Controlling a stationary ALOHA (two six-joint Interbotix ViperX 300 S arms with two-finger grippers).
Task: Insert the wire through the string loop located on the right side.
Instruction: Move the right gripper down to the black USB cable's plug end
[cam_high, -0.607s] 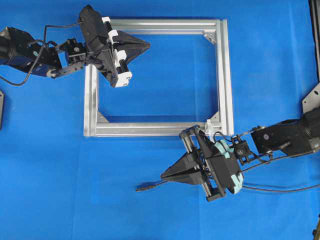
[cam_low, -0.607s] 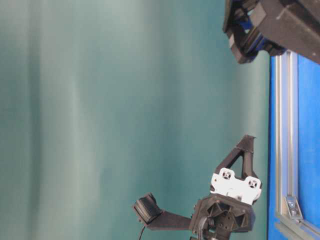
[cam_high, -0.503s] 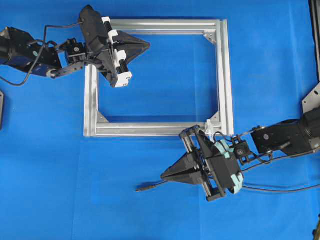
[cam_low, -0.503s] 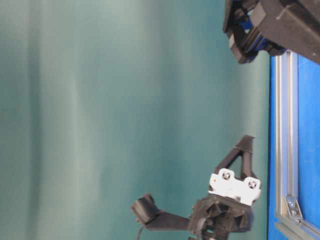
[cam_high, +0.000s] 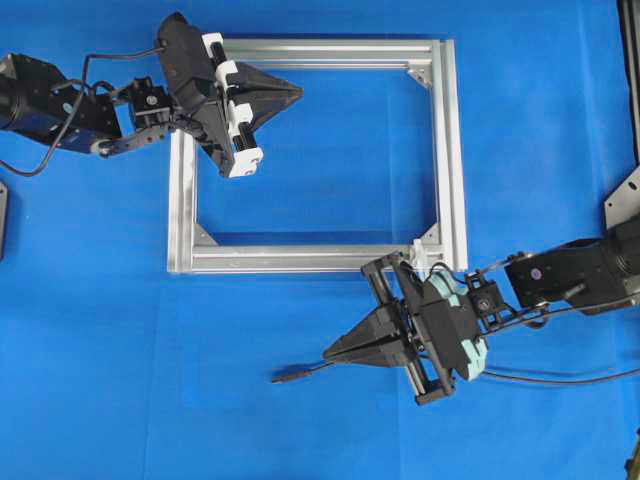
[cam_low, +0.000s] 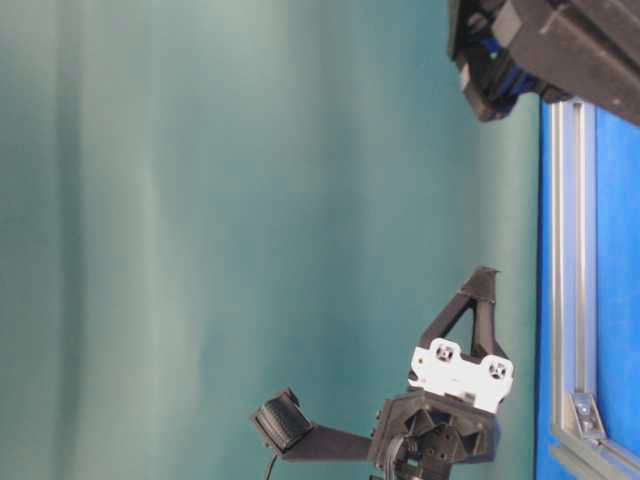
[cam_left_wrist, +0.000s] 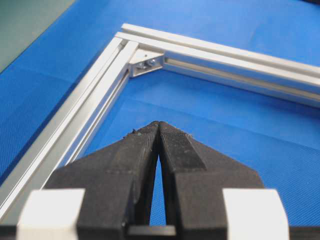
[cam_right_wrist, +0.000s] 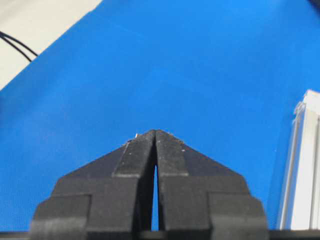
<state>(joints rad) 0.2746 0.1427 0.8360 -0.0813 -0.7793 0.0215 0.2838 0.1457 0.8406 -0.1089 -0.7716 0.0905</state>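
A thick black sleeve (cam_high: 297, 375) sits behind the plug tip, so the wire's end (cam_high: 284, 378) will keep pointing straight out when the robot carries it to the string loop.
The wire lies on the blue mat, its plug tip (cam_high: 285, 377) at the front middle. Its black cable runs right under my right gripper and comes out again (cam_high: 540, 378). The right gripper (cam_high: 327, 355) is shut just above and right of the plug, with nothing between its fingers (cam_right_wrist: 156, 132). The string loop (cam_high: 420, 253) is a tiny white tie at the near right corner of the silver frame (cam_high: 455, 150), partly behind the right wrist. My left gripper (cam_high: 299, 92) hovers shut and empty over the frame's far left part (cam_left_wrist: 159, 124).
The frame's rails (cam_left_wrist: 210, 50) and a corner bracket (cam_left_wrist: 147, 62) lie ahead of the left gripper. A frame rail (cam_right_wrist: 300, 175) shows to the right of the right gripper. Black stands (cam_high: 625, 200) are at the right edge.
The left gripper has lifted a little away from the table. The right gripper has shifted only slightly beside the plug. The wire has not moved.
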